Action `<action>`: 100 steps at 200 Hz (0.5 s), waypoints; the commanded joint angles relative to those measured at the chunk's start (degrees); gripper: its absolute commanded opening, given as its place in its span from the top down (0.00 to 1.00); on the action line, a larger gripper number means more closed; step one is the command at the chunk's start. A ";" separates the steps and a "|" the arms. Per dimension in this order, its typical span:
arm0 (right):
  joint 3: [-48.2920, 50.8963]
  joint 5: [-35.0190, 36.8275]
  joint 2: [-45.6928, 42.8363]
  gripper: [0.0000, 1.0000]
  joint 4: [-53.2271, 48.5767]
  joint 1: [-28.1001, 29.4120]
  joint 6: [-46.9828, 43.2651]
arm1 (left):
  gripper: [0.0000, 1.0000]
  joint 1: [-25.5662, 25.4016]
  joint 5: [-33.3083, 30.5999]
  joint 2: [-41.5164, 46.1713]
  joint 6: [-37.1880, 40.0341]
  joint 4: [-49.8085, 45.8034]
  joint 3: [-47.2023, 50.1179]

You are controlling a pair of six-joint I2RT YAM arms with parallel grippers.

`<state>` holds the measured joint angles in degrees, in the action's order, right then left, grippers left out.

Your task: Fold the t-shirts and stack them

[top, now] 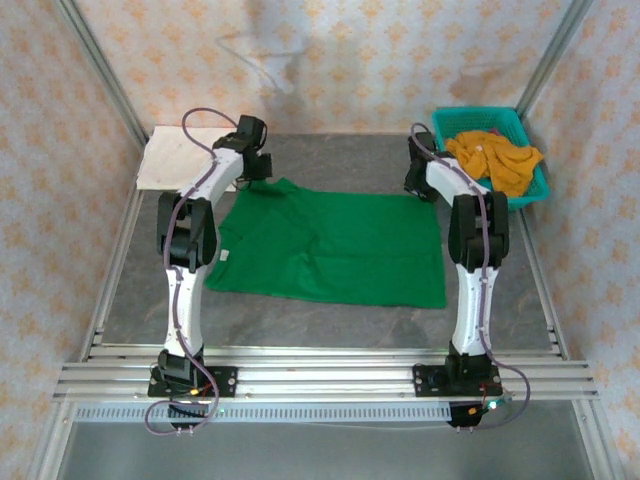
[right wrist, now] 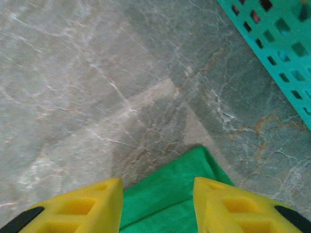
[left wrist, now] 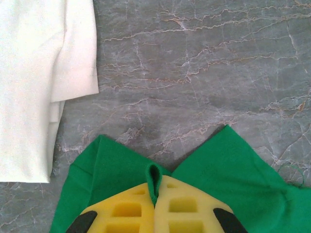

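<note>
Next, my left gripper pulls the green t-shirt's corner toward the cream-white t-shirt (top: pixel 172 160) before folding, because the green t-shirt's far edge bunches into a peak (top: pixel 287 186) beside that gripper.
A bright green t-shirt (top: pixel 335 250) lies folded flat in the middle of the table. My left gripper (top: pixel 252 168) is at its far left corner, shut on a small pinched-up fold of the green cloth (left wrist: pixel 155 177); the yellow pads (left wrist: pixel 126 208) meet around it. My right gripper (top: pixel 420 186) is at the far right corner, and its yellow fingers (right wrist: pixel 92 204) stand apart with the green shirt's corner (right wrist: pixel 167 196) lying between them, untouched. A cream-white t-shirt (top: pixel 180 158) lies folded at the back left (left wrist: pixel 34 73). Mustard-orange t-shirts (top: pixel 495 160) are heaped in the basket.
The teal plastic basket (top: pixel 478 113) stands at the back right, close to my right gripper, with its wall (right wrist: pixel 277 39) just beyond the shirt's corner. The grey marble table (top: pixel 330 310) shows bare in front of the green shirt. Metal frame rails run along the near edge.
</note>
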<state>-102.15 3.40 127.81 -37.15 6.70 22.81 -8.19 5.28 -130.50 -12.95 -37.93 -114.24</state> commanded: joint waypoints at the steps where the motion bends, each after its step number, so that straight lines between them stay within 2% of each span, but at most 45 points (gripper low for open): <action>1: -2.79 4.42 1.39 0.53 -3.58 0.02 0.31 | 1.00 0.51 -2.00 7.10 0.65 3.81 3.75; 42: -5.22 4.47 3.44 0.49 -5.25 0.46 -0.03 | 1.00 1.11 -3.80 14.17 -0.03 9.47 13.75; 100: -12.21 2.89 9.21 0.49 -8.26 2.39 -0.09 | 1.00 2.44 -5.95 18.43 0.38 10.75 20.32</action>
<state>-111.22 5.78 133.99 -41.60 7.86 22.83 -6.96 2.33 -114.32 -12.97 -28.84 -96.60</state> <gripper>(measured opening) 0.504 0.046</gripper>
